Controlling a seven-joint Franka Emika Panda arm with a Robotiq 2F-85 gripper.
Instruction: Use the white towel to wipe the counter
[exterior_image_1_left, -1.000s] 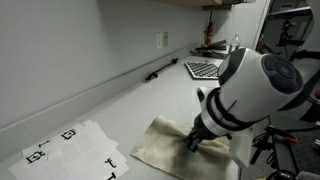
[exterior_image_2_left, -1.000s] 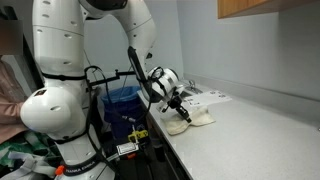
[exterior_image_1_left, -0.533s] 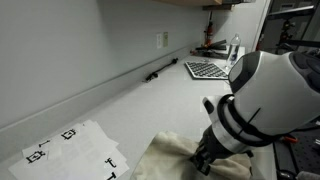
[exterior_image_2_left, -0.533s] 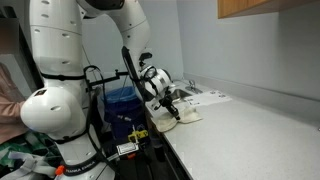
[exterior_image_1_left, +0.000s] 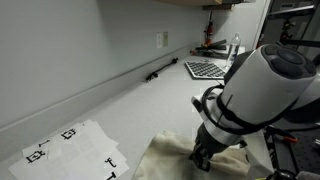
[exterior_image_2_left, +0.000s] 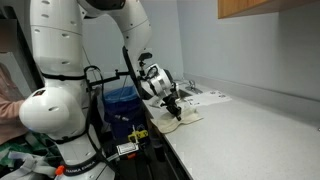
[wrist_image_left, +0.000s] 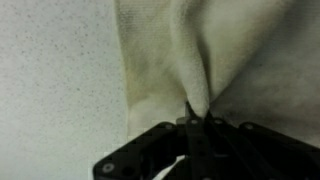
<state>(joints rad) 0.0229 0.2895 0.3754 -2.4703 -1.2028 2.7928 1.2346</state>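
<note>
The white towel's fold (wrist_image_left: 198, 82) is gripped low against the counter, and my gripper should open next to let go of it about here, since the towel already rests on the counter, then lift clear.
The white towel (exterior_image_1_left: 165, 157) lies rumpled on the white counter (exterior_image_1_left: 140, 105) near its front edge. It also shows in an exterior view (exterior_image_2_left: 170, 118) and fills the right side of the wrist view (wrist_image_left: 210, 50). My gripper (exterior_image_1_left: 203, 158) is down on the towel's right part, shut on a pinched fold of the cloth (wrist_image_left: 196, 112). In an exterior view my gripper (exterior_image_2_left: 176, 111) presses onto the towel at the near end of the counter (exterior_image_2_left: 250, 130). The arm hides the towel's right side.
White paper sheets with black square markers (exterior_image_1_left: 70, 148) lie left of the towel, also visible in an exterior view (exterior_image_2_left: 205, 97). A checkered board (exterior_image_1_left: 204, 69) and a bottle (exterior_image_1_left: 236, 45) stand at the far end. A wall outlet (exterior_image_1_left: 164, 40) and a dark object (exterior_image_1_left: 160, 71) sit by the wall. A blue bin (exterior_image_2_left: 122, 103) stands beside the counter.
My gripper has dragged the towel toward the counter's front edge and near end, bunching it, then shifted slightly. It stays shut on the cloth.
</note>
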